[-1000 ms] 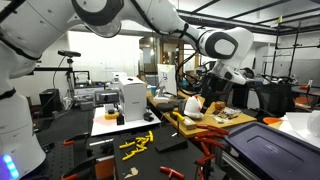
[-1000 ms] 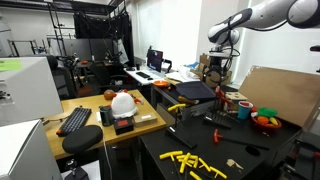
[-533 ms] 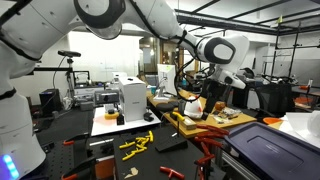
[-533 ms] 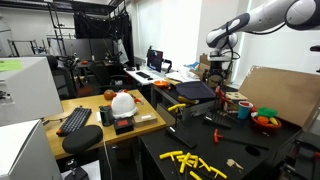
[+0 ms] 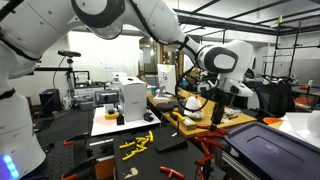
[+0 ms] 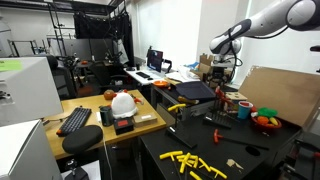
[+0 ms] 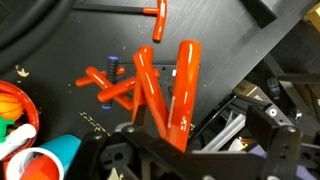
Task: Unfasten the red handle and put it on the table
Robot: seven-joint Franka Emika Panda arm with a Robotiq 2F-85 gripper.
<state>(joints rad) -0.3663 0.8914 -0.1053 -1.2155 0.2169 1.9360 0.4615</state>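
The second red bar (image 7: 149, 82) sits by the red handle between my gripper's open fingers, so next I move up and close on the red handle's top end (image 7: 188, 58) only.
The red handle (image 7: 186, 85) is a long red bar standing next to a second red bar (image 7: 148, 85). Both rise from the black table (image 7: 230, 40) in the wrist view, close in front of my gripper. My gripper (image 7: 200, 140) is open, with its dark fingers (image 7: 283, 150) spread to either side of the bars and touching nothing. In both exterior views the gripper (image 5: 218, 106) (image 6: 223, 84) hangs above the cluttered bench. A red clamp (image 5: 205, 150) shows below it in an exterior view.
Smaller red handles (image 7: 108, 82) and a red T-piece (image 7: 158, 18) lie on the table. A bowl of coloured items (image 7: 15, 115) (image 6: 265, 120) stands nearby. An aluminium rail (image 7: 228, 125) sits under the gripper. Yellow pieces (image 6: 190, 160), a white helmet (image 6: 122, 103) and a wooden board (image 5: 222, 119) are around.
The arm has lowered the gripper toward the bench and shifted it slightly sideways. The jaws have stayed open.
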